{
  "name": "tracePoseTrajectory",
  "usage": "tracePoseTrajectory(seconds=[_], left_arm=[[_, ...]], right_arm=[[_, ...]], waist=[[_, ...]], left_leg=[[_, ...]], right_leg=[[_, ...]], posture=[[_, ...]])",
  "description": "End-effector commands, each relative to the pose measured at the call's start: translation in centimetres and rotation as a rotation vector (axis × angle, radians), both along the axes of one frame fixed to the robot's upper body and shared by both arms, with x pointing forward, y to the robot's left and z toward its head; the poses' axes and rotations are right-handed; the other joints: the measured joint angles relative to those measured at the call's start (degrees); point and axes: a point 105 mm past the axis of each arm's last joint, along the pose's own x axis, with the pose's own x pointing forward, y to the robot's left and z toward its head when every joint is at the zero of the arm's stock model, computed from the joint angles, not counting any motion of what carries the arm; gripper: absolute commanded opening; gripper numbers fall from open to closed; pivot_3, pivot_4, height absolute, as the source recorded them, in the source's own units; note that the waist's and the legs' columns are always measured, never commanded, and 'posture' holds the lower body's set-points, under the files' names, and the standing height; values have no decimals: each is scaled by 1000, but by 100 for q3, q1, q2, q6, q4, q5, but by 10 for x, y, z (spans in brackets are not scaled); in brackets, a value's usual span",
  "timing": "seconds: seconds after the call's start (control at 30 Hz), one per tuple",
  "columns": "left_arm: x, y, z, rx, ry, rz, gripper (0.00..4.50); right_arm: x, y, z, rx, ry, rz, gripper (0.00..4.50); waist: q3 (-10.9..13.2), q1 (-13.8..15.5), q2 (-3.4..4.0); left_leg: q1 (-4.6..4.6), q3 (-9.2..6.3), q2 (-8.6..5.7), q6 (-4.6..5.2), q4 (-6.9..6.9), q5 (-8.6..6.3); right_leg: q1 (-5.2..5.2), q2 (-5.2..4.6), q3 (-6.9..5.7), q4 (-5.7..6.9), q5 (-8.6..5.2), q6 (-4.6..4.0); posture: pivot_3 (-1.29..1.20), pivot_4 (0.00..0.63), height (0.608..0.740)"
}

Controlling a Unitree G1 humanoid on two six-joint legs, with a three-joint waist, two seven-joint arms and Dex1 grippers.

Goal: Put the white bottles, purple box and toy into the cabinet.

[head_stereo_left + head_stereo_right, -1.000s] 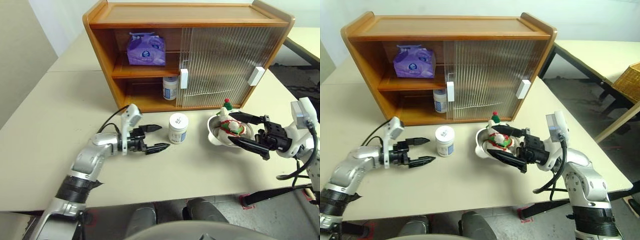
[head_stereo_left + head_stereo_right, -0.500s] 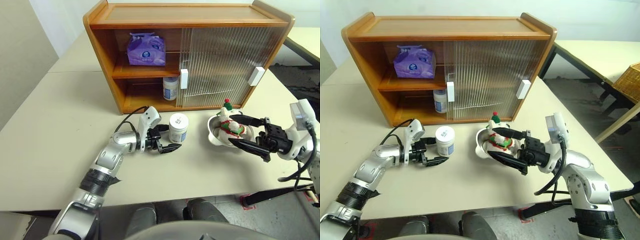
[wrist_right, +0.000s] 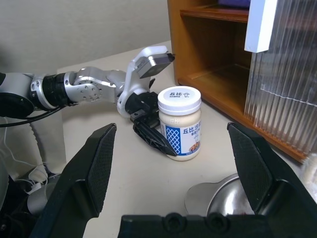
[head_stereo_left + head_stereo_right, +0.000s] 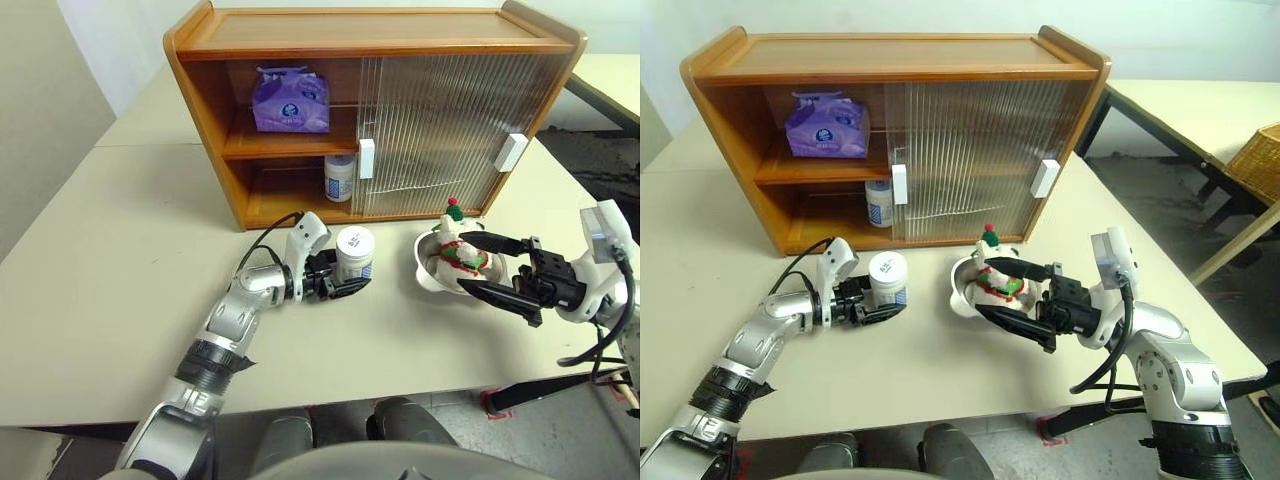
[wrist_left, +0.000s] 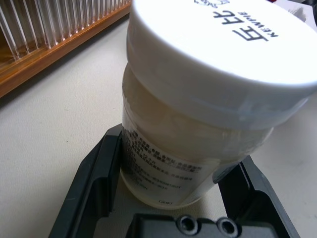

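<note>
My left gripper is holding its bottle upright with the lower shelf free (image 4: 290, 196) beside the other white bottle (image 4: 339, 180), so it should keep moving the bottle in until it stands there, then let go.
One white bottle (image 4: 355, 252) stands upright on the table in front of the cabinet (image 4: 380, 40). My left gripper (image 4: 345, 276) is shut on it low down, a finger against each side (image 5: 99, 178). The other white bottle (image 4: 340, 177) stands on the cabinet's lower shelf, and the purple box (image 4: 291, 100) lies on the upper shelf. The toy (image 4: 458, 248) sits in its silver dish (image 4: 428, 270) to the right. My right gripper (image 4: 465, 262) is open above the dish, with the toy outside its fingers.
The two ribbed sliding doors (image 4: 450, 120) cover the cabinet's right part, so its left side is open. A second table (image 4: 1200, 110) and a wicker basket (image 4: 1255, 160) are off to the right. The table's front edge (image 4: 330, 400) runs just below my arms.
My left gripper moved right to the table bottle, took it between its fingers and narrowed onto it. The right gripper, toy and dish stayed put.
</note>
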Motion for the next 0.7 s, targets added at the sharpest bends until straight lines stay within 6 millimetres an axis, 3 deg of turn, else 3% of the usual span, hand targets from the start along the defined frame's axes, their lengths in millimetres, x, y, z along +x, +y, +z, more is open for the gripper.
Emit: tracePoseTrajectory(seconds=[0.03,0.13,0.23,0.43,0.7], left_arm=[[13,18,2,24,-73,136,3111],[35,36,28,-2,-225,308,3111],[44,47,40,-19,-277,412,3111],[61,67,44,-24,-283,600,3111],[95,72,48,-9,-283,775,3111]], right_arm=[[2,-2,2,-8,-4,-3,4500],[2,-1,2,-6,-2,1,4500],[3,-1,1,-6,1,5,4500],[6,2,2,-2,-1,14,4500],[6,3,3,1,-2,17,4500]], waist=[[0,-10,1],[4,-30,-4],[5,-35,-5],[7,18,-10],[12,108,-17]], left_leg=[[1,-1,-2,0,-1,0],[-1,0,-4,-3,1,3],[-1,2,-6,-8,1,8],[-3,4,-29,-7,3,14],[-2,5,-32,-9,3,15]], right_leg=[[0,0,0,0,-1,2],[-3,5,0,1,-11,5],[-1,14,0,0,-22,-20],[3,3,0,0,-19,-16],[8,1,-1,-1,8,-1]], posture=[[-210,0,740],[-210,0,740],[-192,3,740],[-183,4,740],[-179,7,740]])
